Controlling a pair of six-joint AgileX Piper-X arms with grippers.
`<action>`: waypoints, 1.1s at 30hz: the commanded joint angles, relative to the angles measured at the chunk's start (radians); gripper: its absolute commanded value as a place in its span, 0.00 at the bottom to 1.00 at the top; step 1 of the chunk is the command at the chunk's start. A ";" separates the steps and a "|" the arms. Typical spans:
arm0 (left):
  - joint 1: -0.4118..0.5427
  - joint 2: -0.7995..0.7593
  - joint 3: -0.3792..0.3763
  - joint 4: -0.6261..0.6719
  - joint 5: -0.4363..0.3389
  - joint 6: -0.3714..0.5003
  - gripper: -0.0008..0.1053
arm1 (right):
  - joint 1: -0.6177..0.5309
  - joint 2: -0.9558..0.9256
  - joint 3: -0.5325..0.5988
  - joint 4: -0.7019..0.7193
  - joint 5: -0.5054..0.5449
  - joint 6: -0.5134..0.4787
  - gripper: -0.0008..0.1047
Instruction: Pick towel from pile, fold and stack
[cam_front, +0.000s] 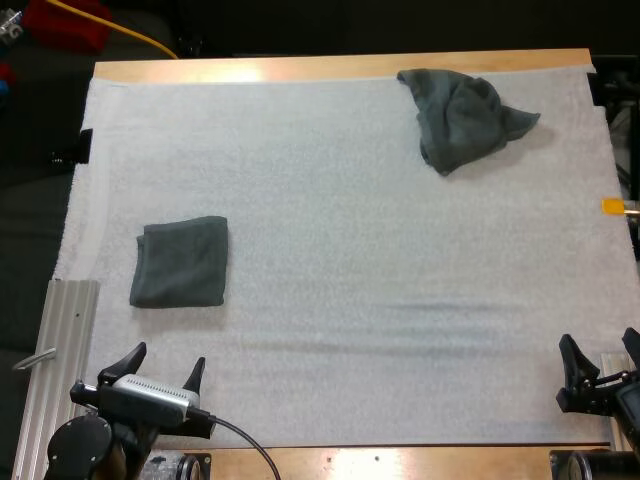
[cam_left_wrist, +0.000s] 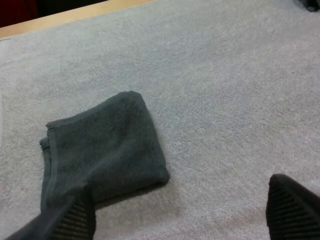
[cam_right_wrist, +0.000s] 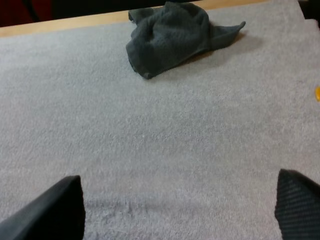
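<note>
The towel's middle is bunched up by overlapping folds (cam_front: 478, 98), so I expect the crumpled towel (cam_front: 455, 130) to sag and come down still folded over itself when I carry it across the mat.
A folded dark grey-green towel (cam_front: 180, 262) lies flat on the white mat (cam_front: 340, 240) at the left. A crumpled towel (cam_front: 463, 117) of the same colour sits near the mat's far right. My left gripper (cam_front: 162, 365) hovers open at the near left edge, just short of the folded towel (cam_left_wrist: 102, 152), with nothing between its fingers (cam_left_wrist: 290, 210). My right gripper (cam_front: 600, 357) stands open at the near right corner, far from the crumpled towel (cam_right_wrist: 172, 35), which lies across the mat by the far wooden edge.
A ribbed metal rail (cam_front: 60, 370) runs along the table's near left side. The table's wooden edge (cam_front: 340, 66) borders the mat at the far side. Wide bare mat lies between the two towels.
</note>
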 joint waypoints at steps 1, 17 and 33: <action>0.003 -0.137 -0.005 -0.012 0.015 0.003 0.65 | -0.003 -0.020 -0.002 -0.014 -0.003 0.001 0.72; -0.024 -0.046 -0.016 -0.133 0.172 -0.042 0.65 | -0.003 0.000 -0.094 -0.030 -0.013 -0.002 0.72; -0.357 0.516 -0.305 -0.427 0.221 -0.037 0.65 | -0.003 0.448 -0.327 -0.141 -0.339 0.001 0.72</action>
